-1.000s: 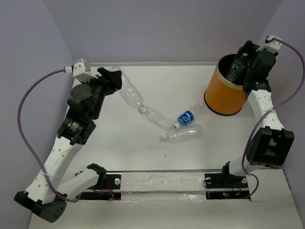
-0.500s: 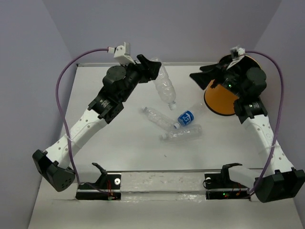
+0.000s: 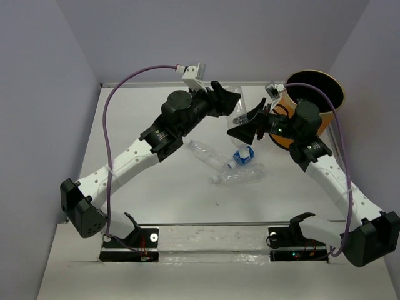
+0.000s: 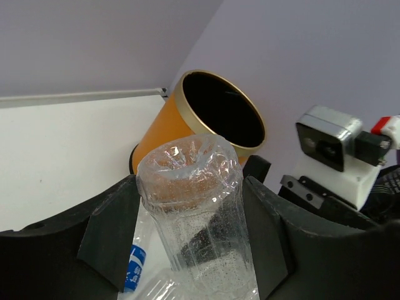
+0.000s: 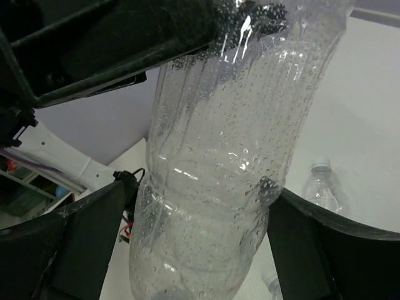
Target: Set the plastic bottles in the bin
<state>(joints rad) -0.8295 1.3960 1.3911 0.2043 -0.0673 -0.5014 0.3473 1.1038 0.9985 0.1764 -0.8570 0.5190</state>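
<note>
The bin is on the right gripper's side, so the robot's right gripper should close on the crinkled bottle's lower part [image 3: 237,119] before the left gripper opens and moves away.
My left gripper [image 3: 234,100] is shut on a clear crinkled bottle [image 3: 241,107] and holds it in the air left of the orange-yellow bin [image 3: 299,132]. In the left wrist view the bottle [image 4: 199,212] stands between my fingers, with the bin [image 4: 164,133] behind it. My right gripper [image 3: 249,122] is open, and its jaws stand on either side of the same bottle [image 5: 228,156], lower down. Three more bottles lie on the table: a clear one [image 3: 205,152], one with a blue label [image 3: 245,154] and another clear one [image 3: 240,175].
The bin stands at the back right corner near the purple walls. The table bottles lie just below the two grippers. A clear strip and the arm bases [image 3: 212,240] run along the near edge.
My left arm has swung right with the bottle, towards the bin. My right arm has come left, away from the bin, and its open jaws now stand round the held bottle.
</note>
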